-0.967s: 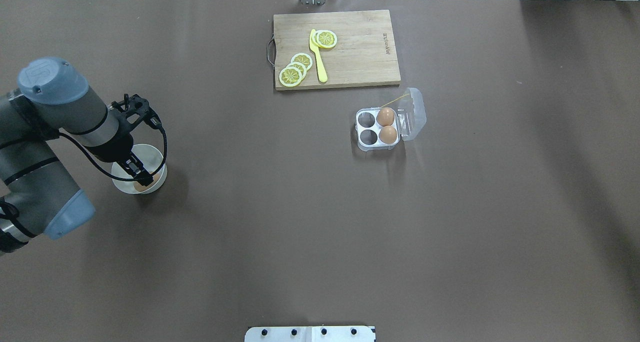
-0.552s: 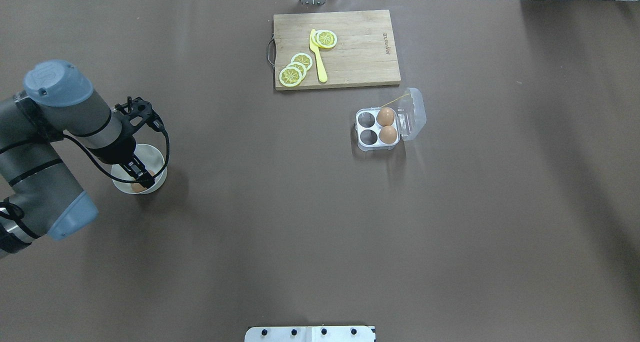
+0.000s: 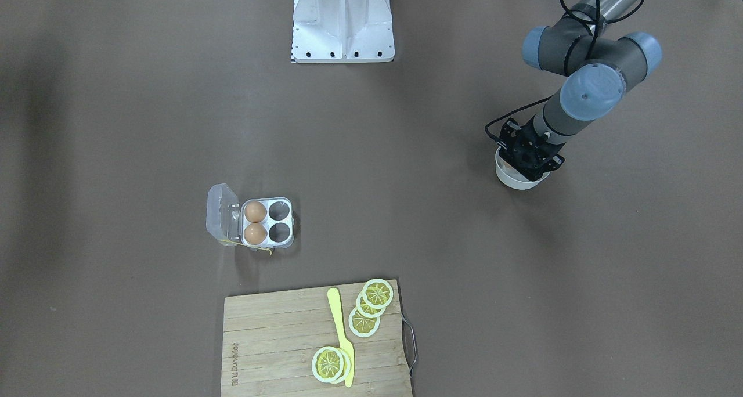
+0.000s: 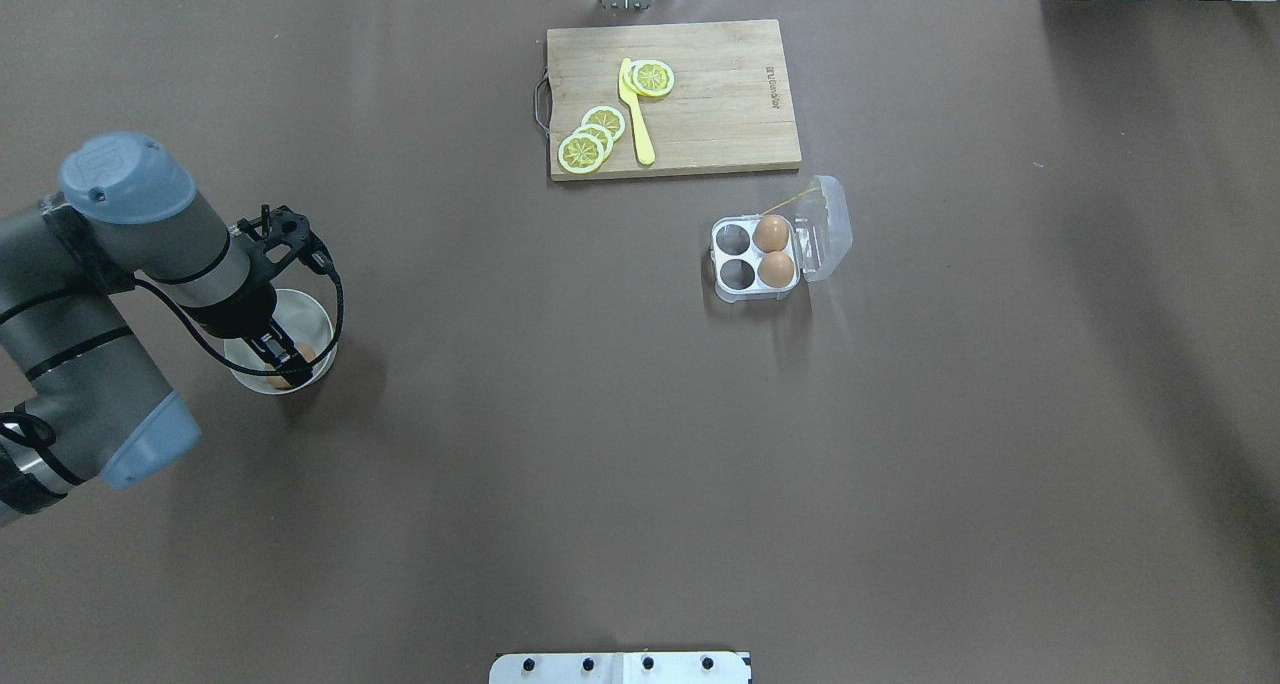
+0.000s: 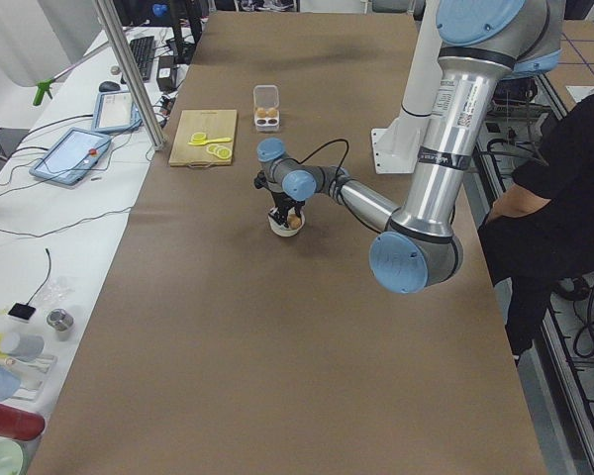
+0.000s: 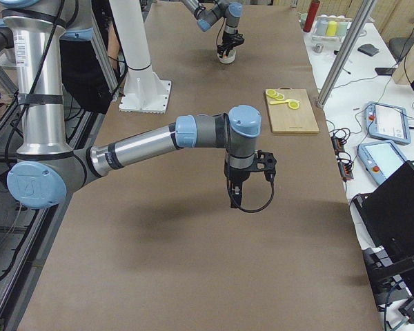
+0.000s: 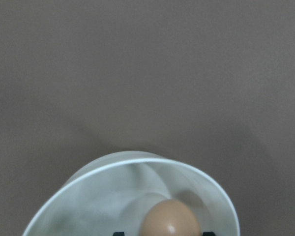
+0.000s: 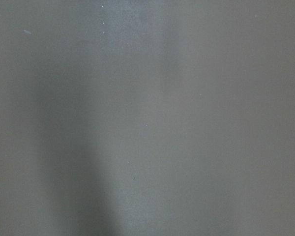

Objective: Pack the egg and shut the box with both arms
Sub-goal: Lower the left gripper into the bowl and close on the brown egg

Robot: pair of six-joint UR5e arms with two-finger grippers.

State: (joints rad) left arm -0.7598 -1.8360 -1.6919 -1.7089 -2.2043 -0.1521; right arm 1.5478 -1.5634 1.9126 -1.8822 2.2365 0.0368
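The rim of the white bowl (image 3: 516, 178) is leaning and the bowl's outer side (image 7: 115, 157) can be seen beyond it, so the white bowl will settle level again when the robot lifts the tan-brown egg out.
A tan-brown egg (image 4: 303, 351) lies in a white bowl (image 4: 300, 304) at the table's left; it also shows in the left wrist view (image 7: 169, 219). My left gripper (image 4: 282, 359) reaches down into the bowl, its black fingertips (image 7: 118, 234) on either side of the egg, open. The clear box (image 4: 755, 254) stands mid-table with its lid (image 4: 828, 229) open to the right. It holds two eggs (image 4: 771, 232) in its right cells; the left cells are empty. My right gripper (image 6: 234, 203) shows only in the exterior right view, over bare table; I cannot tell whether it is open or shut.
A wooden cutting board (image 4: 720, 94) with lemon slices (image 4: 590, 139) and a yellow knife (image 4: 636, 114) lies behind the box. The white robot base (image 4: 620, 667) is at the near edge. Brown table cover (image 4: 600, 414) spans between bowl and box.
My left gripper has come down into the bowl and now straddles the egg. The box and its eggs have not moved.
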